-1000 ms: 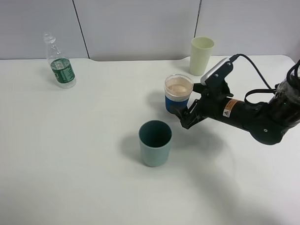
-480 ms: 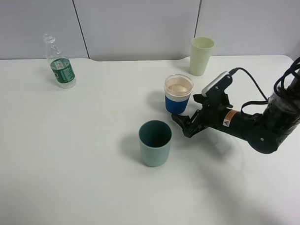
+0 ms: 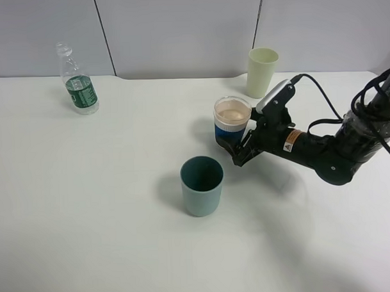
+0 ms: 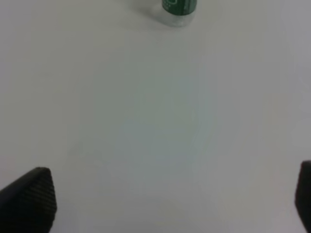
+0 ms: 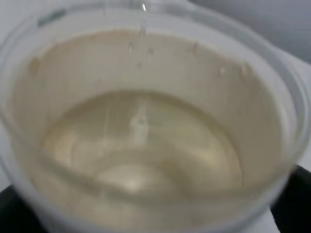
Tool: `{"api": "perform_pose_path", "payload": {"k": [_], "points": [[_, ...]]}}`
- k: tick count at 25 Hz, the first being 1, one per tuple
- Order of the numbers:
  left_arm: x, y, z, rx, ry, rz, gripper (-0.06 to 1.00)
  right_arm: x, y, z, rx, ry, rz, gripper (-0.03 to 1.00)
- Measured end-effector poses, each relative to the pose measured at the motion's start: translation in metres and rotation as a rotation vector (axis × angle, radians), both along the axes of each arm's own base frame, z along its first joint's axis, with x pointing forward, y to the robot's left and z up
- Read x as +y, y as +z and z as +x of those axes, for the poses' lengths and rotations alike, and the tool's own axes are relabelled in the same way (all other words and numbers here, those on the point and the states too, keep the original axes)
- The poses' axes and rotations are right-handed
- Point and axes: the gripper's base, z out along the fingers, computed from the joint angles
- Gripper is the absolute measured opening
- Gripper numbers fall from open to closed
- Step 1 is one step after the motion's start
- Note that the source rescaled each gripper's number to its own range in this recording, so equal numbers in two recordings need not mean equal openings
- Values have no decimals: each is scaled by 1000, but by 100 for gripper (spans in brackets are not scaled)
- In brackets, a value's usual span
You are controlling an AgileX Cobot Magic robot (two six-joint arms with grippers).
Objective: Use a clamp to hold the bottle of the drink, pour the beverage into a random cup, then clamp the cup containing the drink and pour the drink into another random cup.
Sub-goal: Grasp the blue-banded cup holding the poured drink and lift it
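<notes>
I should move further in around the cup before I close and lift, because the blue ribbed sleeve is near the ends of my right gripper's open fingers.
The white cup with the blue ribbed sleeve stands upright right of the table's middle. Clear beverage lies in its peach inside, filling the right wrist view. My right gripper reaches in from the right, its dark fingers on either side of the cup's lower part, open. The plain teal cup stands a little nearer and to the left, apart from the gripper. The bottle with its green label stands at the far left back; its base shows in the left wrist view. My left gripper is open over bare table.
A taller pale yellow-green cup stands at the back, behind the right arm. The right arm's cable arches above its wrist. The white table runs to a grey panelled wall at the back.
Half a second ago the right gripper was a little higher and to the right of the blue-sleeved cup; it has moved down and in around it. The cups and bottle have not moved.
</notes>
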Motion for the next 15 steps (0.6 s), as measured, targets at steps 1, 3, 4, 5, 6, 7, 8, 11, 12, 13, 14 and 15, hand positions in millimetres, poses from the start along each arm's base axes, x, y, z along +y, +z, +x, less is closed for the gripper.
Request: {"api": "perform_pose_path", "payload": {"k": [1, 3, 4, 5, 6, 7, 8, 11, 12, 13, 14, 15], "points": [[0, 0, 0, 0, 0, 0, 100, 2, 2, 3, -14, 13, 2, 66], [0, 0, 0, 0, 0, 0, 100, 6, 6, 8, -38, 42, 8, 66], [0, 0, 0, 0, 0, 0, 100, 7, 8, 11, -50, 53, 13, 66], [0, 0, 0, 0, 0, 0, 100, 9, 9, 13, -57, 63, 19, 66], [0, 0, 0, 0, 0, 0, 100, 10, 10, 15, -58, 69, 26, 66], [0, 0, 0, 0, 0, 0, 100, 10, 11, 16, -56, 70, 34, 66], [0, 0, 0, 0, 0, 0, 100, 10, 11, 16, -54, 72, 37, 66], [0, 0, 0, 0, 0, 0, 100, 11, 11, 16, -47, 74, 42, 66], [0, 0, 0, 0, 0, 0, 100, 11, 11, 16, -44, 74, 41, 66], [0, 0, 0, 0, 0, 0, 100, 11, 10, 16, -41, 73, 38, 66], [0, 0, 0, 0, 0, 0, 100, 10, 10, 16, -35, 72, 32, 66], [0, 0, 0, 0, 0, 0, 100, 10, 9, 15, -27, 71, 25, 66]]}}
